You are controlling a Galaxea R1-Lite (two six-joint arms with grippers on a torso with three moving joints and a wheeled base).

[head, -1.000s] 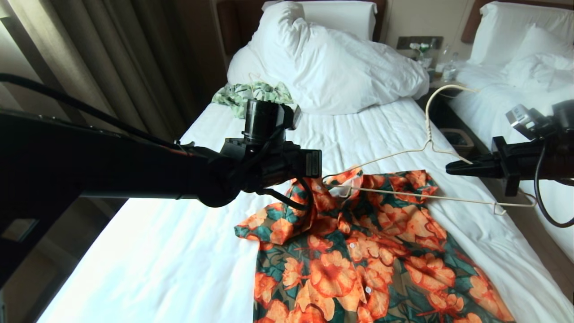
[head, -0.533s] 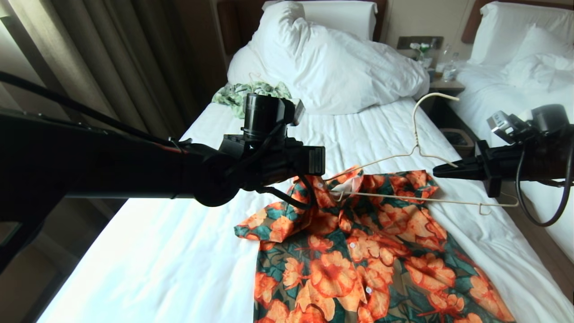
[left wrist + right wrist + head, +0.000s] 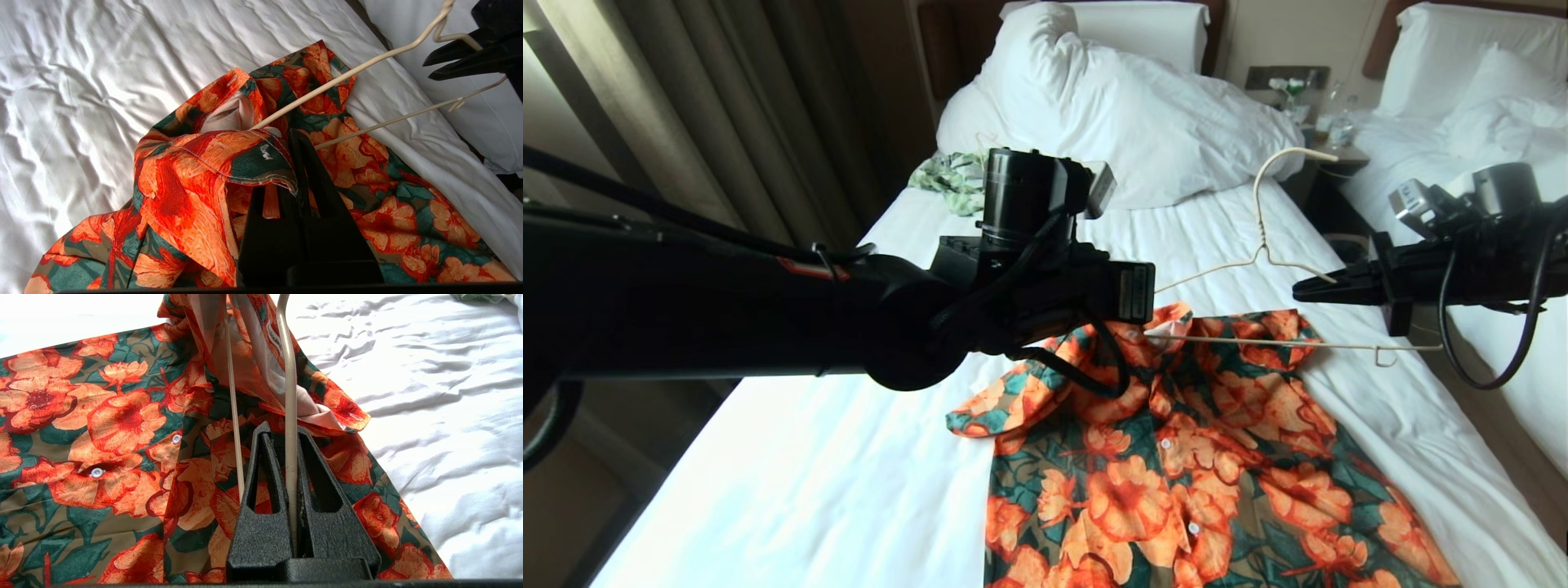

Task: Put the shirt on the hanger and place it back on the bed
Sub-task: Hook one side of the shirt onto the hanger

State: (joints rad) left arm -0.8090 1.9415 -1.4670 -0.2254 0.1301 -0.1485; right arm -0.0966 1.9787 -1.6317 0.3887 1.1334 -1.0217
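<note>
The hanger's far end is inside the raised collar opening (image 3: 1165, 330), so my left gripper should go on pulling the collar edge to the twisted neck (image 3: 1262, 238) before it lets go there.
The shirt (image 3: 1176, 457), orange flowers on dark green, lies spread on the bed (image 3: 809, 457), collar toward the pillows. My left gripper (image 3: 292, 163) is shut on the collar edge and holds that flap up off the sheet; in the head view the left wrist hides its fingers. My right gripper (image 3: 1298, 290) is shut on one sloping arm of the cream wire hanger (image 3: 1263, 245), just below the twisted neck. The wire (image 3: 291, 416) runs straight between its fingers. The hanger's far end reaches into the raised collar opening, where pale lining shows, and its hook stands up over the bed.
A rumpled white duvet (image 3: 1127, 114) and a pale green garment (image 3: 952, 175) lie at the head of the bed. A nightstand with bottles (image 3: 1327, 122) and a second white bed (image 3: 1462, 147) are to the right. Curtains (image 3: 686, 122) hang on the left.
My right gripper has carried the hanger leftward, its end going further into the collar. My left gripper has moved up and right, lifting the collar flap.
</note>
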